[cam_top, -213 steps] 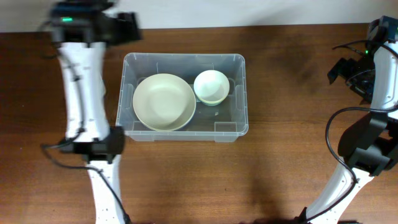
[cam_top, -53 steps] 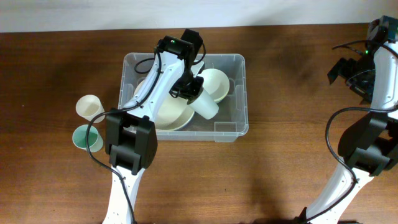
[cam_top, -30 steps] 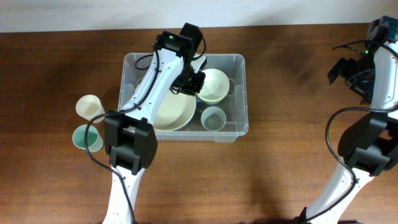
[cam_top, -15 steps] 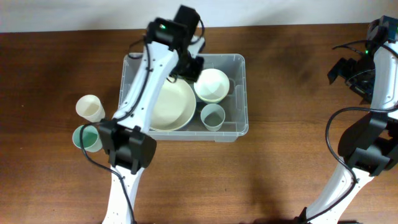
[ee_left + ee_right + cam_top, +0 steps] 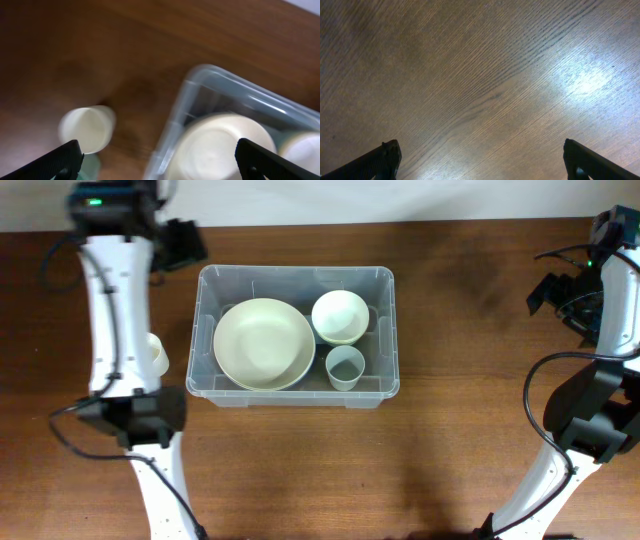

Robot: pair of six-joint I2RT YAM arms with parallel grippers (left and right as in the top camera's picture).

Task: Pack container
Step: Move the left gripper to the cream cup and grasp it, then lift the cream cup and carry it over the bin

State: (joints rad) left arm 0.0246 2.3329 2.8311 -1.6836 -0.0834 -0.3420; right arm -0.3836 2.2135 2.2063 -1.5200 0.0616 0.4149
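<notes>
I should next lower my left gripper, its fingers spread wide, toward the cup (image 5: 89, 128) and close on the cup's rim, with the cream cup free beside the container (image 5: 157, 355).
The clear container (image 5: 296, 273) sits mid-table. Inside it are a large cream bowl (image 5: 264, 344), a smaller cream bowl (image 5: 340, 317) and a pale blue-grey cup (image 5: 345, 367), standing upright at the front right. My left gripper (image 5: 187, 242) hangs open and empty beyond the container's back left corner. Its blurred wrist view looks down on the container's rim (image 5: 200, 90), the large bowl (image 5: 220, 145) and a cream cup (image 5: 86, 129) outside, with the left gripper (image 5: 159, 167) spread wide. My right gripper (image 5: 558, 292) is far right, and the right gripper (image 5: 480, 162) stands open over bare wood.
The cream cup (image 5: 158, 356) stands on the table left of the container, partly hidden behind my left arm. A green cup (image 5: 91, 163) shows as a sliver beside it in the left wrist view. The table is brown wood (image 5: 460, 430).
My left arm has swung out of the container to its back left, and its jaws have opened wide. The blue-grey cup is now in the container. The right arm has not moved.
</notes>
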